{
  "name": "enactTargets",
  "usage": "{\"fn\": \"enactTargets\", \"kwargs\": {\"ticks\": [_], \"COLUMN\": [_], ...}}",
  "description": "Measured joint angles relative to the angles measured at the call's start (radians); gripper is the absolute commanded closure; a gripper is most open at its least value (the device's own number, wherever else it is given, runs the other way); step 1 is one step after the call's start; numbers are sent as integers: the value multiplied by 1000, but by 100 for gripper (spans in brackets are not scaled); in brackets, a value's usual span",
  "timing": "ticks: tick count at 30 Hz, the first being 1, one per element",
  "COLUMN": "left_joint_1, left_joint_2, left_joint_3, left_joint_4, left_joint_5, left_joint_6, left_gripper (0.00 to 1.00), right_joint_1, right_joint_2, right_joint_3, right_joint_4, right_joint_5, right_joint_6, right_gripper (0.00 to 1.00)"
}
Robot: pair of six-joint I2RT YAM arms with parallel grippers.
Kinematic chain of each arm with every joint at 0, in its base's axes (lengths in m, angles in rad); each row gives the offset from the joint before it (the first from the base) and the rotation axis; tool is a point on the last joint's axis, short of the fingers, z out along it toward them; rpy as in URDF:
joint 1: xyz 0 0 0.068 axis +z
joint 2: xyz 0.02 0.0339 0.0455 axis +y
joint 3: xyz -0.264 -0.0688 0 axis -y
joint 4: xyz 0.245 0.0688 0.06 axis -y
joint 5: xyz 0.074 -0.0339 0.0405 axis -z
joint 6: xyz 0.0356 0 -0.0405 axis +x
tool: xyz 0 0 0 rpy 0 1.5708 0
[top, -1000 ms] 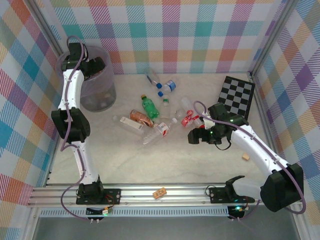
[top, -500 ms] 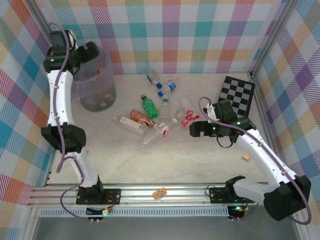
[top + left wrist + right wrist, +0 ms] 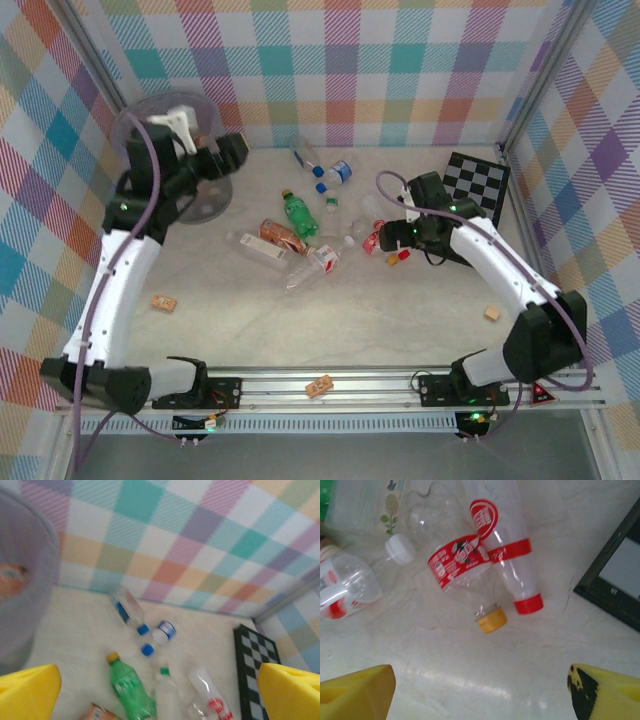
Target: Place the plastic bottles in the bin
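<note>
The bin [image 3: 208,205] is far from the red-capped bottle [image 3: 509,547] next to my right gripper, so next my right gripper grabs that bottle and hands it to my left gripper.
The plastic bottles lie scattered mid-table: a green one [image 3: 299,213] [image 3: 127,690], an amber one [image 3: 281,237], blue-labelled clear ones [image 3: 305,157] [image 3: 125,611], and two clear red-labelled ones [image 3: 378,238]. In the right wrist view these two point at me, one with a yellow cap [image 3: 491,620], one with a red cap [image 3: 527,604]. My right gripper [image 3: 392,240] [image 3: 480,692] hangs open just short of those caps, nothing between its yellow fingers [image 3: 355,690]. The bin [image 3: 207,198] [image 3: 25,605] stands back left. My left gripper [image 3: 238,150] [image 3: 160,695] is open and empty beside the bin's right side.
A checkerboard [image 3: 475,187] [image 3: 615,585] lies at the back right, close behind my right arm. Small wooden blocks sit at the left [image 3: 164,302], at the right [image 3: 491,313] and on the front rail [image 3: 321,385]. Plaid walls close in three sides.
My left arm has swung from over the bin to its right side, facing the bottles. My right gripper has moved back and up to the red-labelled bottles.
</note>
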Motion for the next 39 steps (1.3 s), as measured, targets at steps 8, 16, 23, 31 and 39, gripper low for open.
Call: {"fn": "enactTargets", "kwargs": {"ticks": [8,16,23,31,39], "left_joint_1": [-169,-278,-281,-283,-283], "left_joint_2": [-201,-273,-317,-326,-325], "left_joint_3": [-441,-789,-809,-809,-810], "left_joint_4": [153,406,464,477,478], "left_joint_5": [-57,-16,-11,-14,-14], "left_joint_6": [-161,-397,-476,-494,-502], "left_gripper": [0,0,0,0,0], "right_joint_1": [-37,-78,-87,-98,-120], "right_joint_2": [221,376,444,492,513], "right_joint_3": [122,183,184,185,203], "right_joint_4": [-12,-26,-29,-1,10], "right_joint_5": [33,33,23,-11,-38], "right_joint_6": [-40,-79,-86,-86,-81], "right_gripper": [27,29,30,30,36]}}
